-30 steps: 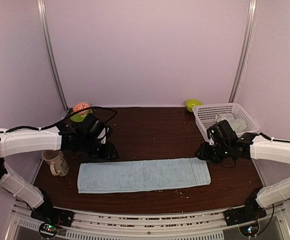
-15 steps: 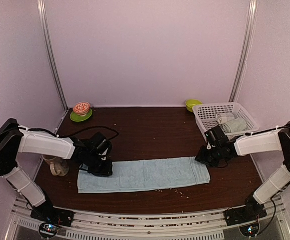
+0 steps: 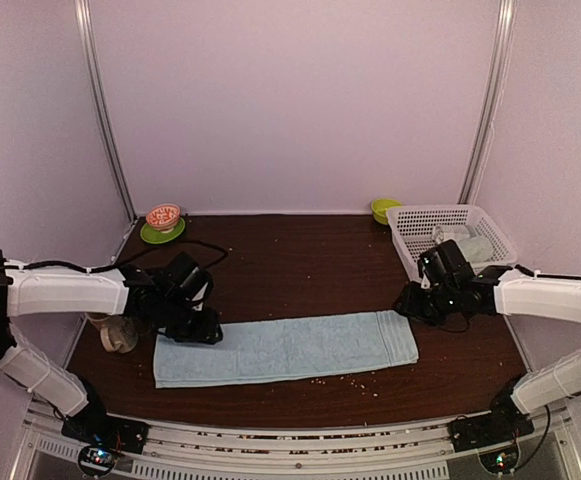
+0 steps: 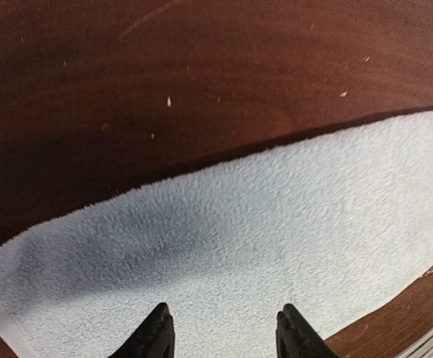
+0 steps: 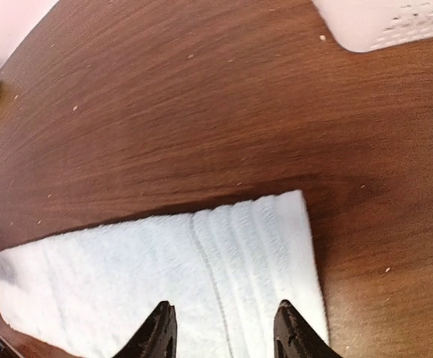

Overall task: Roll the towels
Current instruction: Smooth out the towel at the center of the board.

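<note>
The towel is at a slant, with its striped end [image 3: 396, 338] farther back than its plain end, so the robot's right gripper should pull the striped short edge [image 3: 413, 348] straight before folding it over.
The light blue towel [image 3: 285, 349] lies flat and unrolled across the front of the dark wooden table, its long side running left to right. My left gripper [image 3: 196, 326] is open and empty just above the far edge of the towel's left end; its fingertips [image 4: 156, 335] hover over the cloth [image 4: 276, 224]. My right gripper [image 3: 411, 306] is open and empty over the striped right end of the towel [image 5: 223, 276]. A pale rolled cloth [image 3: 470, 246] lies in the white basket; no dark mark shows on it.
A white basket [image 3: 415, 240] stands at the back right, its corner in the right wrist view [image 5: 387, 19]. A mug [image 3: 118, 334] stands left of the towel by my left arm. A green plate with an orange bowl [image 3: 162, 224] is back left, and a green bowl [image 3: 385, 208] back centre-right.
Both grippers went down to the towel's ends half a second ago and have since lifted slightly. The towel has slid a little to the left. Both stay open.
</note>
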Robot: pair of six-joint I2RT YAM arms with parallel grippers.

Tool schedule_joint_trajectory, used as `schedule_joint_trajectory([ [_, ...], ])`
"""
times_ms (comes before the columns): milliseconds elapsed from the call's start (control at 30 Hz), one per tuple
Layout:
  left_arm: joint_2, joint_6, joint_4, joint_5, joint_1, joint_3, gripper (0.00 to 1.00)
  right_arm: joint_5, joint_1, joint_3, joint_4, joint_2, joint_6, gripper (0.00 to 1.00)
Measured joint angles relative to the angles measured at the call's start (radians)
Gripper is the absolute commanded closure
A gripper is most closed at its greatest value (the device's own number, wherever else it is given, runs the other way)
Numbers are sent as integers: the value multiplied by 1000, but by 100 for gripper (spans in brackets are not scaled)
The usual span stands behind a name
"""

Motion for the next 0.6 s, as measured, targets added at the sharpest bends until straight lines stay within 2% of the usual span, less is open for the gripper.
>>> schedule_joint_trajectory([
  [133,-24,8,-24,-35,14,66,57,29,114,12,-32,-39,-5,58],
  [267,-7,5,-26,-64,53,50,60,38,194,9,-28,22,9,59],
  [433,36,-3,-26,-90,81,-27,63,56,227,-32,-30,98,27,60],
  [600,105,2,-6,-80,81,-31,64,92,226,-94,-45,83,31,60],
])
